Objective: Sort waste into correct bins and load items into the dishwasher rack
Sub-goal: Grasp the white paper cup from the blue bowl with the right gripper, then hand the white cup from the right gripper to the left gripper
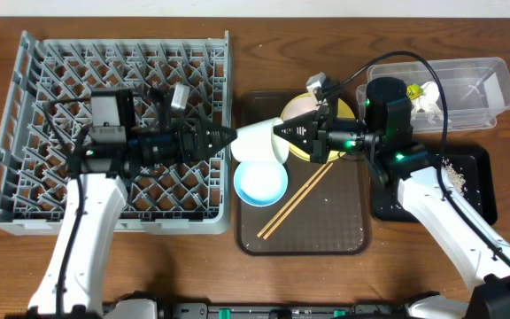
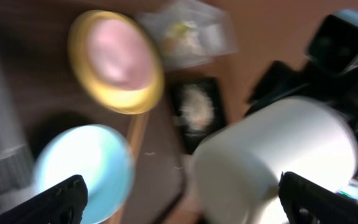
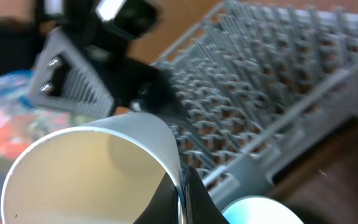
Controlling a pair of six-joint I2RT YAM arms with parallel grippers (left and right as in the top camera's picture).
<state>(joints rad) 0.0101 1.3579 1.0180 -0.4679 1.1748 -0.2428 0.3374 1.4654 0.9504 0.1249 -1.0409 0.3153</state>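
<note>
I should take the cup's loose end (image 1: 242, 147) with my left gripper, because the dishwasher rack (image 1: 200, 89) lies under my left arm, past the white cup in my right gripper.
My right gripper (image 1: 278, 133) is shut on the rim of a white cup (image 1: 257, 142) and holds it tilted above the left part of the brown tray (image 1: 326, 232). In the right wrist view the fingers (image 3: 182, 194) pinch the cup's wall (image 3: 92, 180). My left gripper (image 1: 230, 136) is open, reaching from over the rack, its tips just left of the white cup. The left wrist view is blurred; its fingers (image 2: 182, 200) are wide apart before the white cup. A light blue bowl (image 1: 260, 183), wooden chopsticks (image 1: 297, 204) and a yellow plate (image 1: 343, 110) are on the tray.
A clear tub (image 1: 472, 84) at the back right holds a yellow-green wrapper (image 1: 422, 91) and a white scrap (image 1: 432, 106). A black tray (image 1: 476, 190) in front of it holds beige crumbs (image 1: 454, 174). The right arm passes over both. The pale pink bowl on the yellow plate is partly hidden from above.
</note>
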